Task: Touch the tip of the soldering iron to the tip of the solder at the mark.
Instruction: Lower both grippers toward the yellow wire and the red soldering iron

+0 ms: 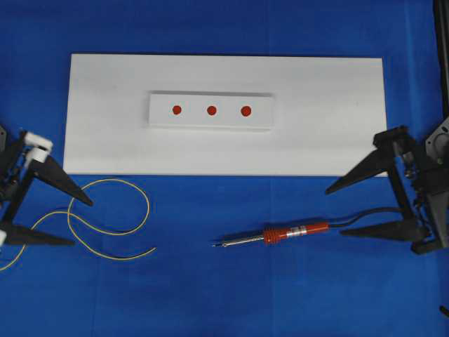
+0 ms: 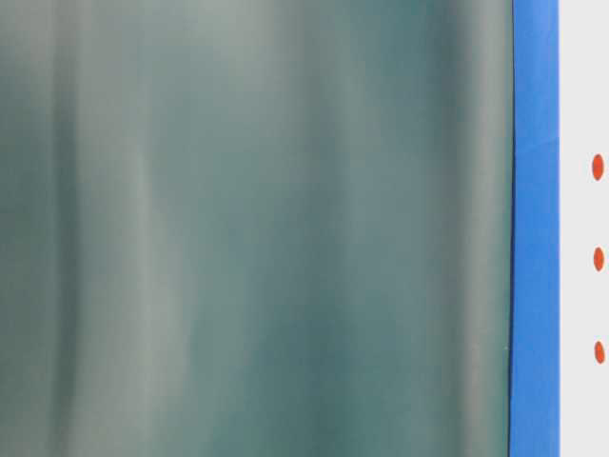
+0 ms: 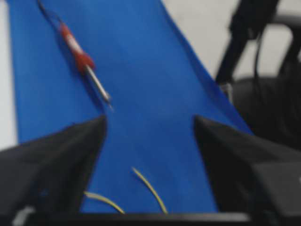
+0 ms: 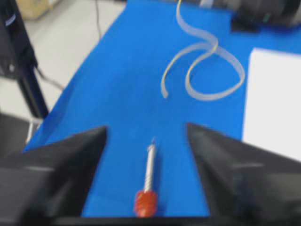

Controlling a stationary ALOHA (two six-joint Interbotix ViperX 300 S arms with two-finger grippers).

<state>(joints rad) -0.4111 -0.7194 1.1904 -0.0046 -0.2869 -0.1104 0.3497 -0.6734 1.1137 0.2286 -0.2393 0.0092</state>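
The black cord [image 1: 372, 211] runs in a loose curve from the soldering iron handle's end [image 1: 327, 226], so it will follow along freely when the robot carries the soldering iron to the marks.
The soldering iron [image 1: 280, 234] lies flat on the blue cloth, red-orange handle to the right, metal tip pointing left. It also shows in the left wrist view [image 3: 80, 57] and the right wrist view [image 4: 148, 181]. The yellow solder [image 1: 112, 221] lies in loose loops on the cloth at the left, one end pointing right; it also shows in the right wrist view [image 4: 204, 66] and the left wrist view [image 3: 150, 189]. My left gripper [image 1: 83, 222] is open over the solder's left loops. My right gripper [image 1: 334, 212] is open, just right of the iron's handle. Three red marks [image 1: 211, 110] sit on a white block.
A large white board [image 1: 105, 147] carries the raised white block [image 1: 161, 119]. The iron's black cord [image 1: 368, 214] runs right under my right gripper. The table-level view is mostly a blurred grey-green surface, with the marks [image 2: 598, 259] at its right edge.
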